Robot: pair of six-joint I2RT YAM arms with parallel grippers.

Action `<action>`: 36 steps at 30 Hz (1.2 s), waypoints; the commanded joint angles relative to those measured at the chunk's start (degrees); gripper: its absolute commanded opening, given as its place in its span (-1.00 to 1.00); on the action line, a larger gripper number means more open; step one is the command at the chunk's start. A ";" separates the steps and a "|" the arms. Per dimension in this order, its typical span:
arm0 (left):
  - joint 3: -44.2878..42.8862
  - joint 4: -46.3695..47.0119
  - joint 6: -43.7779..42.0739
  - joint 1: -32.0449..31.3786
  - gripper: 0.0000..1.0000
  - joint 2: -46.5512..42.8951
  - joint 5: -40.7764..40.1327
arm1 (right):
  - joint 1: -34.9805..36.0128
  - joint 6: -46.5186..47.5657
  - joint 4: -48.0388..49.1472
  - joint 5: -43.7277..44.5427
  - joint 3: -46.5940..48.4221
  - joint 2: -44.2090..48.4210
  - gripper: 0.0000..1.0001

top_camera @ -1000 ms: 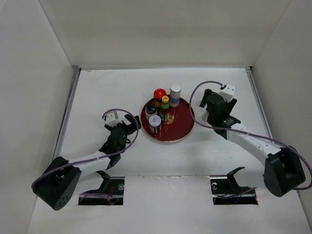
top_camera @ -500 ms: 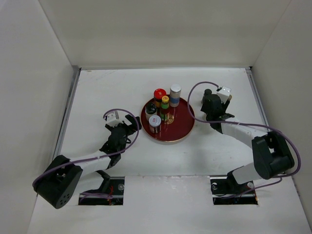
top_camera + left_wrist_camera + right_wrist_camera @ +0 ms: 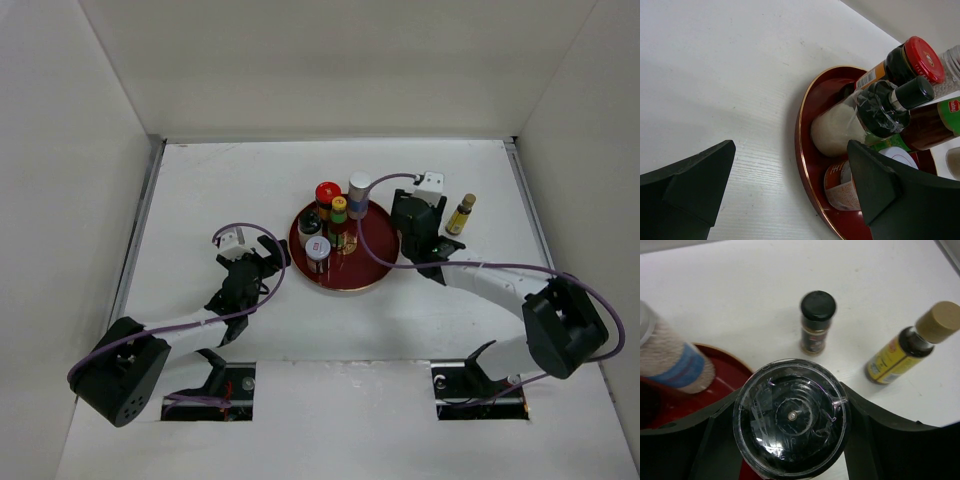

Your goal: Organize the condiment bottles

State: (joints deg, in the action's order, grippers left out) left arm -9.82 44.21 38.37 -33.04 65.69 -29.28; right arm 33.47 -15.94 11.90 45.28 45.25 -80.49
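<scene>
The red round tray is clear [image 3: 378, 226] next to the blue-banded bottle, so my right gripper goes on moving the upright grinder-top bottle [image 3: 792, 417] inward until it stands in that spot.
The red round tray [image 3: 375, 262] holds several condiment bottles: a red-capped one [image 3: 328, 191], a white one with a blue band [image 3: 359, 189], a yellow-green-capped one [image 3: 339, 207], a black-capped one [image 3: 310, 221] and a silver-capped jar [image 3: 318, 248]. My right gripper [image 3: 405, 218] is shut on a bottle with a black grinder top under a clear cover [image 3: 791, 415], at the tray's right rim. A tan-capped bottle [image 3: 460, 214] and a small black-capped jar [image 3: 817, 322] stand on the table behind it. My left gripper [image 3: 266, 256] is open and empty beside the tray's left rim [image 3: 803, 150].
White walls close in the table on the left, back and right. The tan-capped bottle [image 3: 912, 342] stands right of the black-capped jar. The blue-banded bottle [image 3: 675, 360] is just left of the held bottle.
My right gripper has swung left toward the tray with the bottle in it, uncovering the tan-capped bottle on the table. The left arm has barely moved.
</scene>
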 commanded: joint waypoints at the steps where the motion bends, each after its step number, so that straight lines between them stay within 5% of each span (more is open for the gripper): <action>1: -1.78 1.94 0.57 0.47 0.95 0.05 0.80 | 2.25 2.06 9.63 -0.44 5.71 -0.44 0.08; 12: -1.34 1.85 0.57 0.39 0.95 -1.53 0.71 | 4.36 -3.04 14.03 -8.01 12.67 -15.75 0.20; 19: -1.51 1.85 0.57 0.30 0.95 -0.92 0.89 | 4.36 -4.18 13.15 -8.80 10.12 -11.99 0.75; 22: -1.69 1.76 0.57 0.39 0.95 -0.82 1.50 | 4.01 -3.83 11.84 -8.98 8.45 -6.80 0.85; 30: -1.95 1.76 0.57 -0.14 0.95 -0.82 1.68 | -5.38 -5.50 10.60 -8.19 6.33 -1.77 0.80; 36: -1.69 1.76 0.57 0.21 0.95 -1.26 1.59 | -13.12 -5.59 10.16 -9.24 12.65 -11.25 0.40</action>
State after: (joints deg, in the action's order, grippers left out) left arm -9.82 44.10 38.39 -32.77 65.87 -28.05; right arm 21.96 -20.99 21.21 36.64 53.82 -88.44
